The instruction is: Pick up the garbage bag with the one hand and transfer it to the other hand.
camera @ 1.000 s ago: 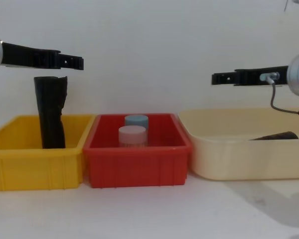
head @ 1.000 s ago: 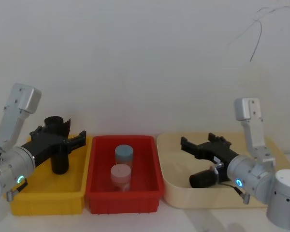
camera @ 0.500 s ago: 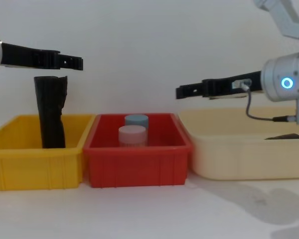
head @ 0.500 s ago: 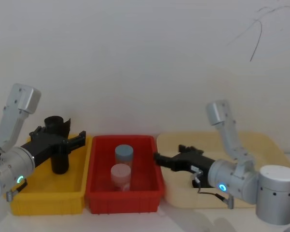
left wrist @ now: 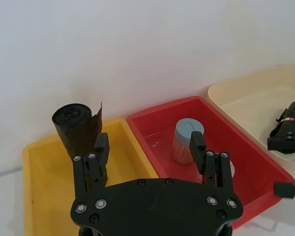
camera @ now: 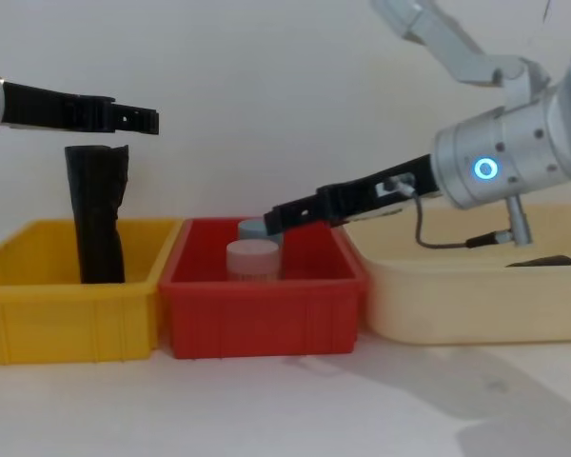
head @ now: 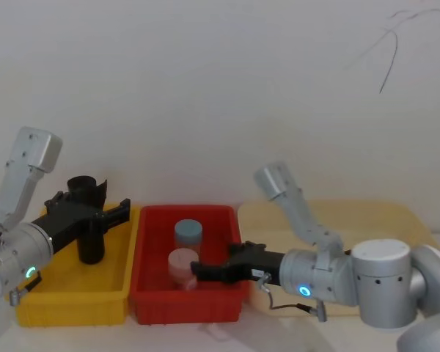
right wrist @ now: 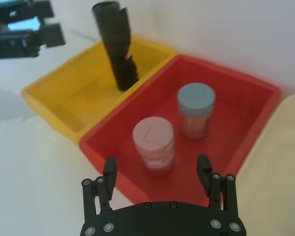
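Note:
The pink lid [camera: 253, 251] is level and shut over its body, so the pink-lidded jar [camera: 253, 267] should come up in one piece when the robot lifts it by the lid.
The garbage bag [left wrist: 291, 123], a smooth black roll, lies on its side in the cream tray [camera: 457, 314]; its dark end [camera: 544, 259] peeks over the tray wall. My right gripper [head: 213, 262], on the blue-lit arm, reaches left over the red bin [head: 143, 249], open and empty [right wrist: 157, 171], low above the pink-lidded jar [right wrist: 154, 142]. It is well away from the bag. My left gripper [head: 103, 209], on the green-lit arm, hangs open [left wrist: 148, 145] over the yellow bin [head: 73, 301], level with the top of an upright black roll.
That upright black roll [camera: 95, 214], with a ragged flared top, stands in the yellow bin. The red bin holds a blue-lidded jar [head: 188, 233] behind the pink-lidded one [head: 182, 262]. The three containers stand side by side against a white wall.
My right arm has swung left and down, from above the cream tray to over the red bin. The left arm and the upright roll have stayed put, while the roll in the cream tray has shifted slightly right.

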